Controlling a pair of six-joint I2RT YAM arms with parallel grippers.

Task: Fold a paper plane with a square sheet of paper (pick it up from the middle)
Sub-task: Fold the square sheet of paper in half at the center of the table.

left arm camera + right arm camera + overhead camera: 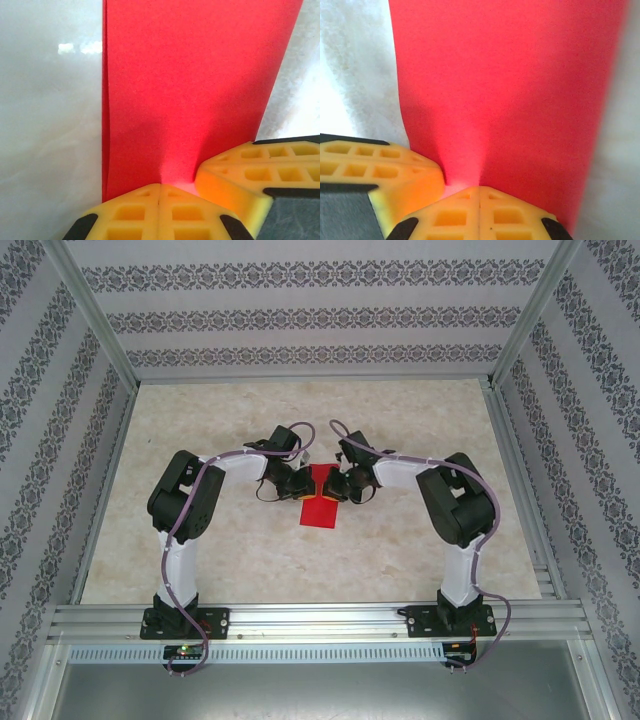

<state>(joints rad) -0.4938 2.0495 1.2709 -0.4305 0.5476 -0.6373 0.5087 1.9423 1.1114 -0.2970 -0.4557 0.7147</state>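
I should hold the layers with my left gripper while my right gripper presses the fold from the fold's far end [324, 467], since the sheet's fold [604, 95] bulges beside my right gripper.
The square sheet of paper [320, 510] is bright red and lies mid-table as a narrower folded strip; its left edge shows two layers in the left wrist view [190, 75]. My left gripper [298, 490] [160, 185] and right gripper [341, 490] [480, 187] meet tip to tip over its middle. Both pairs of yellow jaws are shut, and the paper [505, 75] lies flat under their tips, so each presses on the sheet. The right gripper's fingers [250, 170] show beside the left's tip, and the left gripper's fingers [380, 165] show beside the right's.
The beige marbled tabletop [200, 540] is fenced by an aluminium frame [300, 620] at the near edge and by patterned walls [300, 310] on three sides. Both arms arch inward from their bases, elbows out toward the sides.
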